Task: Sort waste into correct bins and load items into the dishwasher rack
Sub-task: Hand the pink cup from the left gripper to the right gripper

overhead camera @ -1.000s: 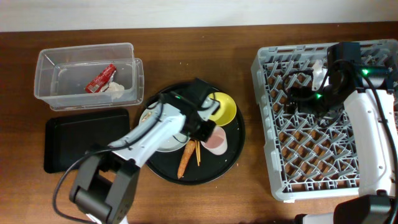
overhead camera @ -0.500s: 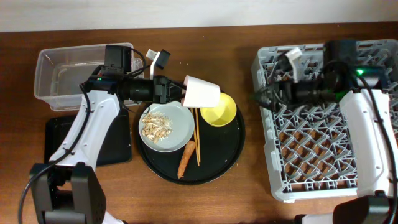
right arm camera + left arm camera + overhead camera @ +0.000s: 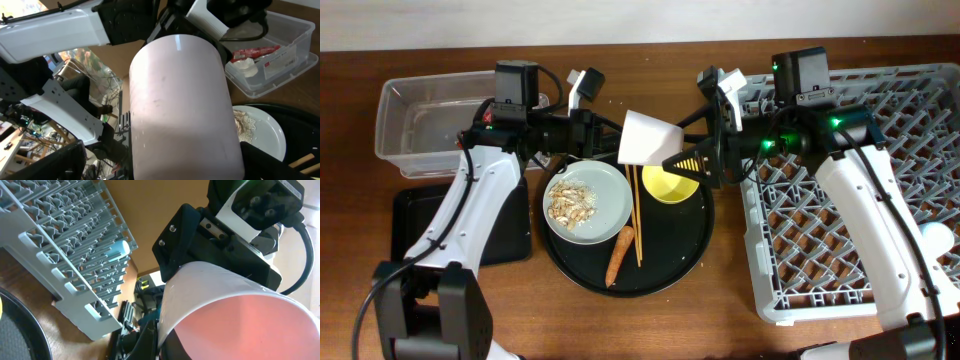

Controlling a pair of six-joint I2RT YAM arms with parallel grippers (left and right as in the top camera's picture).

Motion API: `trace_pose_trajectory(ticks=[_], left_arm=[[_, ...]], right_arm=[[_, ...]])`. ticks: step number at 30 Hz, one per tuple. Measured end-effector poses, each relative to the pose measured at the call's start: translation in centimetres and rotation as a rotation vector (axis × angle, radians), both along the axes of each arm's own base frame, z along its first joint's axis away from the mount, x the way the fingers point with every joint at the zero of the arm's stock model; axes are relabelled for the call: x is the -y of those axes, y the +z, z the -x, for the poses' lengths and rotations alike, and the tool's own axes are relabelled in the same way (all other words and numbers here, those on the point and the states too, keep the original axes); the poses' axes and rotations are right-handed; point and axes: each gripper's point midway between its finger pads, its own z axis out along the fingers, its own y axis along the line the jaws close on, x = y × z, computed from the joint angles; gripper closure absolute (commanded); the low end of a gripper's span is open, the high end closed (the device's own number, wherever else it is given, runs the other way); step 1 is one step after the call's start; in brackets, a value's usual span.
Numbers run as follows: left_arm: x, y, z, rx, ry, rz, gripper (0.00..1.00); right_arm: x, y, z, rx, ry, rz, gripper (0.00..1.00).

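Note:
My left gripper is holding the small pink cup (image 3: 649,138) and the dishwasher rack (image 3: 810,230) is on my right arm's side, so my right gripper should take the cup and put it in the rack.
My left gripper (image 3: 616,138) is shut on the small pink cup (image 3: 648,140) and holds it on its side above the round tray; the cup fills the left wrist view (image 3: 240,315). My right gripper (image 3: 682,160) is open, with one finger on each side of the cup (image 3: 180,105). The grey-green plate (image 3: 605,200) holds beige food scraps (image 3: 570,203). The chopsticks (image 3: 638,215), carrot (image 3: 620,255) and yellow bowl (image 3: 670,183) lie beside it. The red wrapper (image 3: 252,51) and tissue (image 3: 245,65) are in the clear box (image 3: 420,120). The blue cup (image 3: 932,240) is in the dishwasher rack (image 3: 840,250).
The shallow black tray (image 3: 430,225) lies in front of the clear box, partly under my left arm. The large round black tray (image 3: 670,260) carries the plate, bowl, chopsticks and carrot. The rack fills the right side of the table.
My right gripper has swung left from over the rack to the pink cup and now has a finger on each side of it. My left gripper still holds the cup and has lifted it well up.

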Motion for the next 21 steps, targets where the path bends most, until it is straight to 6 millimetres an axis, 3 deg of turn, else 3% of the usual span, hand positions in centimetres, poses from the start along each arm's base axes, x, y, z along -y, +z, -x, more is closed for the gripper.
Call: trace_pose_trajectory(ticks=[7,11,16,17,19,21], left_arm=[[0.7,1.2,-0.1,-0.020,-0.030,0.019,1.00],[1.4,1.3,0.3,-0.042,-0.049,0.017,1.00],[1.4,1.4,0.5,-0.041,-0.061,0.025,0.98],[1.4,1.4,0.5,-0.041,-0.061,0.024,0.54],[1.4,1.4,0.5,-0.039,-0.060,0.024,0.42],[1.4,1.4,0.5,-0.031,-0.060,0.024,0.40]], right_arm=[[-0.1,0.2,-0.2,0.027,0.003,-0.007,0.16],[-0.1,0.3,-0.3,0.036,0.004,-0.010,0.34],[-0.1,0.3,-0.4,0.030,-0.001,-0.007,0.45],[-0.1,0.3,-0.4,0.024,-0.003,-0.007,0.46],[-0.1,0.3,-0.3,0.021,-0.002,-0.007,0.48],[0.0,-0.1,-0.3,0.008,-0.011,0.012,0.48]])
